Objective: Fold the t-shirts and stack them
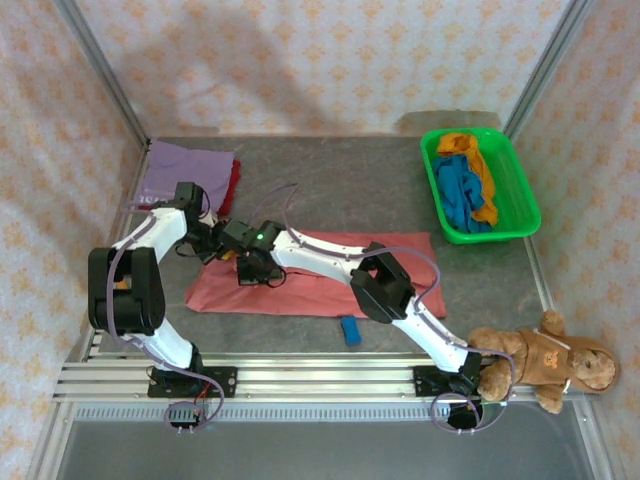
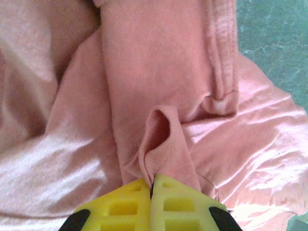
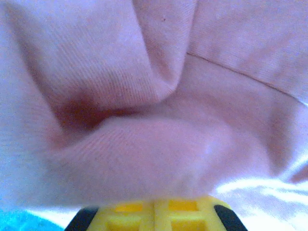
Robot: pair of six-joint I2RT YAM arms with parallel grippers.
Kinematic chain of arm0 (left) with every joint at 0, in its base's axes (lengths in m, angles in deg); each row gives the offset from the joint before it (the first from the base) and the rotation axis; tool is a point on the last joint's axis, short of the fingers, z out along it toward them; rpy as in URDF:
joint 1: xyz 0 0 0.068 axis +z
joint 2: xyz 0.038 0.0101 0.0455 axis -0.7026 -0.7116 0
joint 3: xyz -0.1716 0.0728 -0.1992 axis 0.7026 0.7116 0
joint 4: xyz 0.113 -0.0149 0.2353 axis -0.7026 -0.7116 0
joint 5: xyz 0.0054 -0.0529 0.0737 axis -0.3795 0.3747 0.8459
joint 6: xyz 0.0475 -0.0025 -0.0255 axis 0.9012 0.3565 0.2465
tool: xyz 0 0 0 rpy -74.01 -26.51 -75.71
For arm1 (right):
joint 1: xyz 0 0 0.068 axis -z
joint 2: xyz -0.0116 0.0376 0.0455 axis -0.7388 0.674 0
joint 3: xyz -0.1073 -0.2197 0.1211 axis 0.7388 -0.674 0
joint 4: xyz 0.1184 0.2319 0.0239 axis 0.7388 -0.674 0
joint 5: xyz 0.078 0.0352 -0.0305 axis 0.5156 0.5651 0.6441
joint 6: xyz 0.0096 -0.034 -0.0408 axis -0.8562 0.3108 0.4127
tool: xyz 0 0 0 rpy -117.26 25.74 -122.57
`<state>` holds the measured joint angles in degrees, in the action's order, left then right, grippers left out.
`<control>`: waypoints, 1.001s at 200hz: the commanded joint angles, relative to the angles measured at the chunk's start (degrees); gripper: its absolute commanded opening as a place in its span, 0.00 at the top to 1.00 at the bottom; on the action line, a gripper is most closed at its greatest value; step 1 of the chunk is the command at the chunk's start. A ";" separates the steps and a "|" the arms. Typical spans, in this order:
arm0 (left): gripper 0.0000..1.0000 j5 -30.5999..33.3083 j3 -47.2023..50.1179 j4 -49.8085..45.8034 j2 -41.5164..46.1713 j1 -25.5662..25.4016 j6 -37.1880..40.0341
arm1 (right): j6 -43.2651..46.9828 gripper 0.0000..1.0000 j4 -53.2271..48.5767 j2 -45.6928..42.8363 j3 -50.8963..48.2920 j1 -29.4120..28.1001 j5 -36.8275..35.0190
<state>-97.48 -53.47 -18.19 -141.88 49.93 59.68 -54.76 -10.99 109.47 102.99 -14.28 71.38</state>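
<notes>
The raised fold is pinched in my left gripper and the pink t-shirt's near edge lies flat, so I should keep pulling the fold until it gets to that edge.
A large salmon-pink t-shirt lies spread on the grey table in front of the arms. Both grippers are at its left end. My left gripper is shut, its yellow fingers pinching a raised fold of the pink cloth at their tips. My right gripper is just right of it, jaws together, with a bulge of the same shirt pressed over its tips. A folded lilac t-shirt lies at the back left on a dark red one. Blue and orange t-shirts lie crumpled in a basket.
The green basket stands at the back right. A small blue block lies just in front of the pink shirt's near edge. A brown teddy bear sits at the front right corner beside the right arm's base. Metal frame posts line the table's sides.
</notes>
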 commanded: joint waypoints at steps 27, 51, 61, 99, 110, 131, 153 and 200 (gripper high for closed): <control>1.00 2.81 0.05 -5.56 5.39 0.15 0.58 | 0.01 1.00 1.80 -10.44 -8.42 0.91 -1.12; 1.00 3.01 1.36 -6.59 7.80 0.13 0.20 | -0.41 1.00 2.92 -13.82 -12.87 0.84 -0.32; 1.00 3.01 2.21 -7.03 9.09 0.02 -0.10 | -0.81 1.00 3.62 -15.39 -15.12 0.94 0.07; 1.00 4.67 6.72 -8.40 15.64 -1.14 -1.88 | -3.24 1.00 7.39 -19.21 -23.15 1.24 3.88; 1.00 5.02 8.61 -8.38 17.27 -1.55 -2.41 | -3.77 1.00 7.75 -19.53 -24.31 1.25 4.67; 1.00 5.92 12.24 -8.12 20.07 -2.70 -5.15 | -5.15 1.00 9.95 -21.28 -27.77 1.35 4.96; 1.00 7.29 15.35 -8.18 23.03 -3.81 -7.07 | -5.40 1.00 9.99 -21.36 -28.73 1.35 6.47; 1.00 9.23 19.89 -9.76 27.10 -4.43 -8.94 | -4.48 1.00 7.69 -20.77 -28.98 1.35 6.55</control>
<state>-90.51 -35.59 -25.38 -116.62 45.74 52.81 -59.16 -2.03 90.91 74.73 -13.30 78.11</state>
